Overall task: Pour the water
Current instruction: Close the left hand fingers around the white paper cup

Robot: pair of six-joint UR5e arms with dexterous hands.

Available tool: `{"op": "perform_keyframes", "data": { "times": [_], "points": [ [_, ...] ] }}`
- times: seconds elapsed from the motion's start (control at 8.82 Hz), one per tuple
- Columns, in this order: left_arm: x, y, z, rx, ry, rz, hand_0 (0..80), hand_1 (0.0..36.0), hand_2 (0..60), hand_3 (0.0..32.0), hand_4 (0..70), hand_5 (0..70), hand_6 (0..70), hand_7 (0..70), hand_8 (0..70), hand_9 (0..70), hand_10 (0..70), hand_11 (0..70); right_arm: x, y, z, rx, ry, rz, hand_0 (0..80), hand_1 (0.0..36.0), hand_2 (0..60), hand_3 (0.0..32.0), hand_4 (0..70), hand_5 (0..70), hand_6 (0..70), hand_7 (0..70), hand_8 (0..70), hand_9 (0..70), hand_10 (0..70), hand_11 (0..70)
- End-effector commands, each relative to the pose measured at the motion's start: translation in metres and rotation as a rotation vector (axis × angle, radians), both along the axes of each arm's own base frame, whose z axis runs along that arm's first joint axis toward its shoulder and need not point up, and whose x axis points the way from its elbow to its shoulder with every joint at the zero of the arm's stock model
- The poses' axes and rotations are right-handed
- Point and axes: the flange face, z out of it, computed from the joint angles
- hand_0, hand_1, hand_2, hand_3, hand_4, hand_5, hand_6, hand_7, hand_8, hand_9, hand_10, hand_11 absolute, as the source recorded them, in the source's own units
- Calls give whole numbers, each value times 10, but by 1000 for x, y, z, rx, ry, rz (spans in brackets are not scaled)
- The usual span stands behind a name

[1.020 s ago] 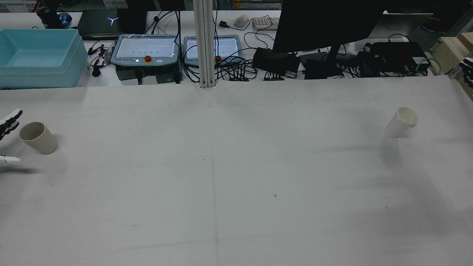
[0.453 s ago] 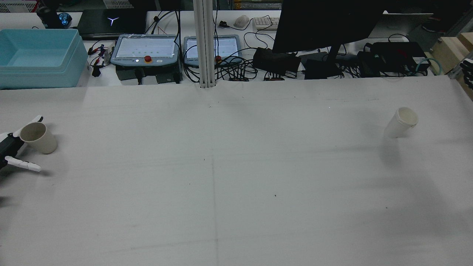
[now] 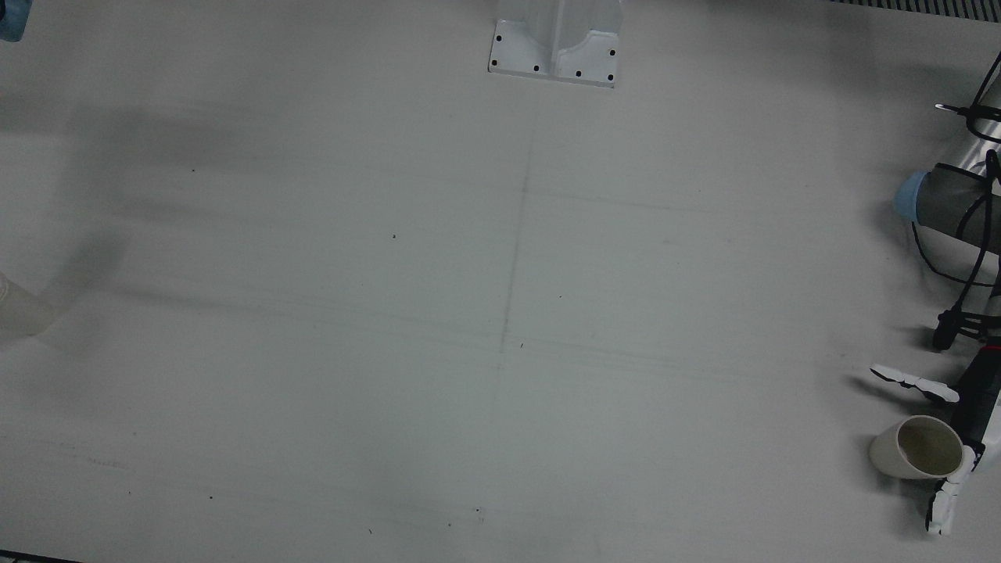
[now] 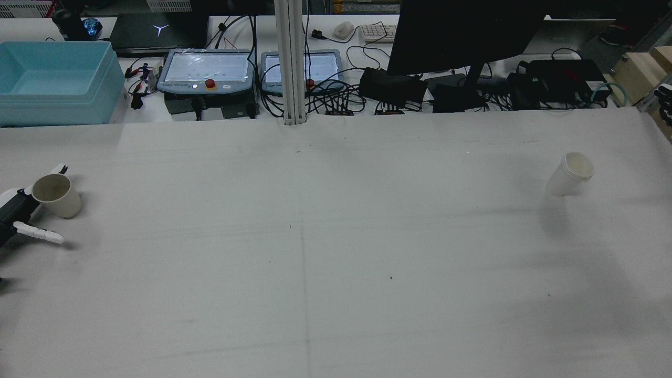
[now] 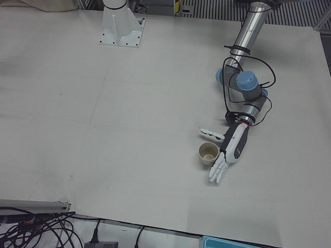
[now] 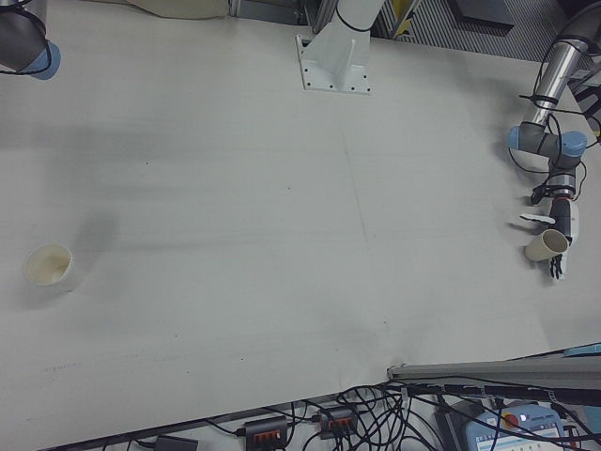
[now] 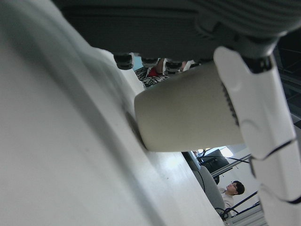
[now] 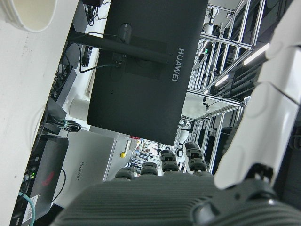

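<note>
I expect the beige cup to be empty when I lift it, because the inside of the beige cup (image 3: 891, 455) looks dull, even beige through the cup's opening (image 3: 930, 446).
A beige cup (image 4: 55, 195) stands at the table's left edge; it also shows in the left-front view (image 5: 208, 153) and the front view (image 3: 915, 447). My left hand (image 4: 16, 212) is open around it, with the thumb (image 4: 44, 235) on the near side and the fingers (image 4: 59, 169) behind it. In the left hand view the cup (image 7: 188, 113) lies against the palm, beside one finger (image 7: 254, 108). A white cup (image 4: 571, 173) stands far right, and its rim shows in the right hand view (image 8: 28, 12). My right hand (image 4: 665, 102) hangs open at the right edge, well away from it.
A blue bin (image 4: 52, 79), two teach pendants (image 4: 207, 71), a dark monitor (image 4: 462, 37) and cables line the far side. A post's base plate (image 3: 555, 47) stands at the robot side. The left arm (image 5: 243, 88) reaches across the table's left half.
My left hand has moved in from the left edge and now brackets the beige cup, which stands a little more upright. The right hand has stayed at the right edge of the rear view.
</note>
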Motion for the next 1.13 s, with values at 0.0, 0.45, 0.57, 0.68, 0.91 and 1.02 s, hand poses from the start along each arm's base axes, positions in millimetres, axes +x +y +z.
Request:
{"op": "perform_keyframes", "data": {
  "times": [0.0,0.45,0.57,0.68,0.91,1.02],
  "points": [
    [5,-7,-5,-9,0,-7,485,121,64,28,106,0,32,61,2,18,24,52,0,0,0,0,0,0,496,158,28,0,25,142,37,112,8,42,0,13],
    [7,-11,-10,-10,7,-20,482,116,55,26,110,0,36,67,3,21,26,55,0,0,0,1,0,1,495,157,28,0,25,140,37,110,8,41,0,13],
    [8,-13,-12,-12,5,-22,483,116,55,24,112,0,37,68,3,22,27,56,0,0,0,0,0,1,495,157,29,0,25,138,36,109,8,41,0,13],
    [11,-17,-15,-13,6,-27,483,116,55,20,113,0,38,70,4,22,27,55,1,1,1,-2,0,3,494,156,28,0,25,136,36,108,8,41,0,14],
    [15,-23,-20,-15,6,-29,485,121,60,14,116,0,40,71,5,24,28,57,2,1,1,-2,-1,4,494,156,28,0,23,136,35,106,7,39,0,14],
    [16,-25,-22,-17,7,-41,486,124,65,12,117,0,41,72,5,24,27,56,2,1,1,-2,-1,4,495,157,29,0,23,135,35,107,7,39,0,13]
  ]
}}
